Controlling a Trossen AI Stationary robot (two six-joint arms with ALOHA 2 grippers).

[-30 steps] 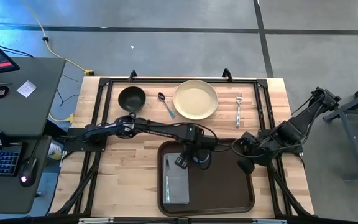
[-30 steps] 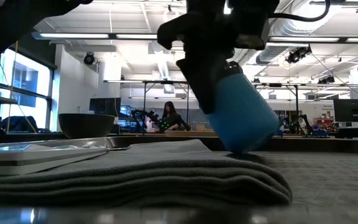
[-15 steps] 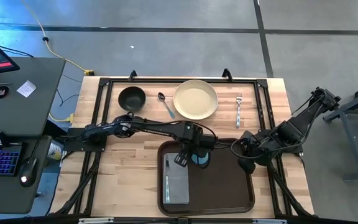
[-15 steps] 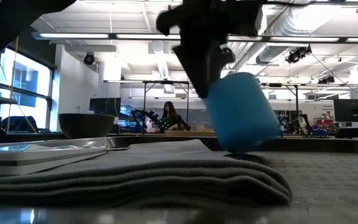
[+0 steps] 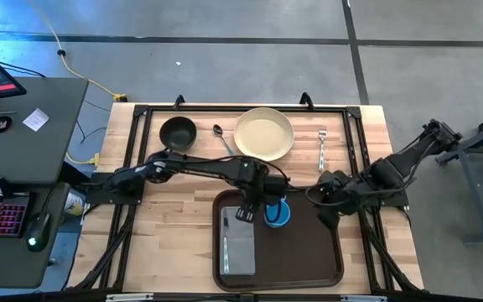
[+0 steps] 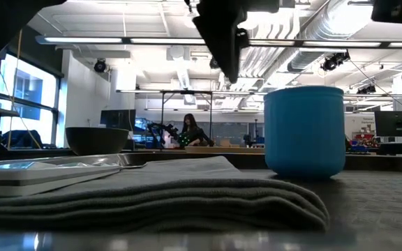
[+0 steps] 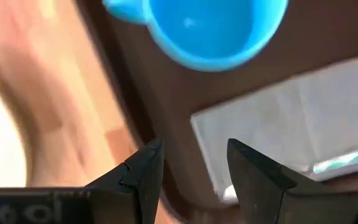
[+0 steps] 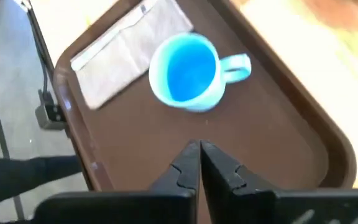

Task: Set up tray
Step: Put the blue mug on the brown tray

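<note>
My left gripper should back away and my right gripper should move the cup to the tray's far corner [image 8: 319, 158], because the blue cup [image 5: 277, 215] stands close to the napkin.
The dark brown tray [image 5: 300, 252] lies at the table's near edge. On its left part rests a folded grey napkin [image 5: 240, 245] with a knife [image 5: 225, 243] along it. A blue cup [image 5: 277, 212] stands upright on the tray's far part, seen also as the cup [image 6: 304, 132] and the cup [image 8: 185, 71] with its handle [image 8: 238, 65]. My left gripper [image 7: 191, 155] is open, raised just left of the cup [image 7: 197, 28] and touching nothing. My right gripper [image 8: 199, 158] is shut, over the tray's right edge, apart from the cup.
Along the table's far side sit a black bowl [image 5: 178, 132], a spoon [image 5: 224, 141], a cream plate [image 5: 263, 134] and a fork [image 5: 322, 149]. The tray's right half [image 5: 313, 256] is bare. A person [image 6: 189, 130] sits far off in the room behind.
My left gripper held the blue cup tilted over the tray, brought it upright onto the tray's far part, let go and rose clear of it, shifting slightly toward the far edge. The cup now stands on its base by itself.
</note>
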